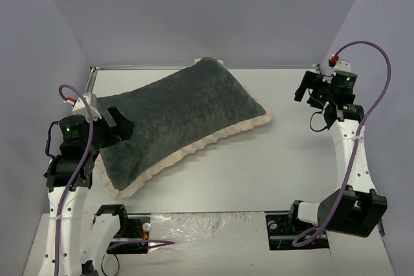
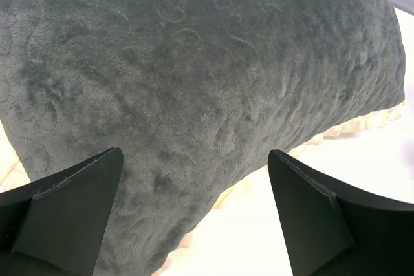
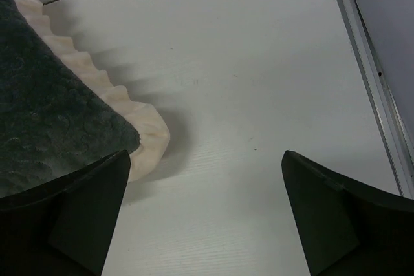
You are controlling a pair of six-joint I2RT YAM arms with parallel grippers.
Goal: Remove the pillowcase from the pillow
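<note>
The pillowcase's frilled corner [image 1: 269,115] points across clear table toward the robot's open right gripper, so the right gripper keeps going to the grey tip [image 1: 261,111] until its fingers are on both sides of the tip.
The pillowcase [image 1: 178,117], dark grey and fuzzy with a cream ruffled frill [image 1: 213,139], lies plump and diagonal across the white table [image 1: 259,166]. The pillow is hidden inside it. My left gripper [image 1: 118,125] hovers open at the cover's near-left end. In the left wrist view the grey fabric [image 2: 194,63] fills the frame behind the open left gripper [image 2: 194,185], with nothing between the fingers. My right gripper [image 1: 305,88] stands open over bare table right of the cover's right corner. The right wrist view shows that corner [image 3: 52,114] and its frill [image 3: 147,139] left of the right gripper [image 3: 204,179].
Grey walls enclose the table at the back and both sides. A metal rail [image 3: 369,63] runs along the table's right edge. Both arm bases [image 1: 323,214] and a shiny plastic-covered strip [image 1: 207,227] sit at the near edge.
</note>
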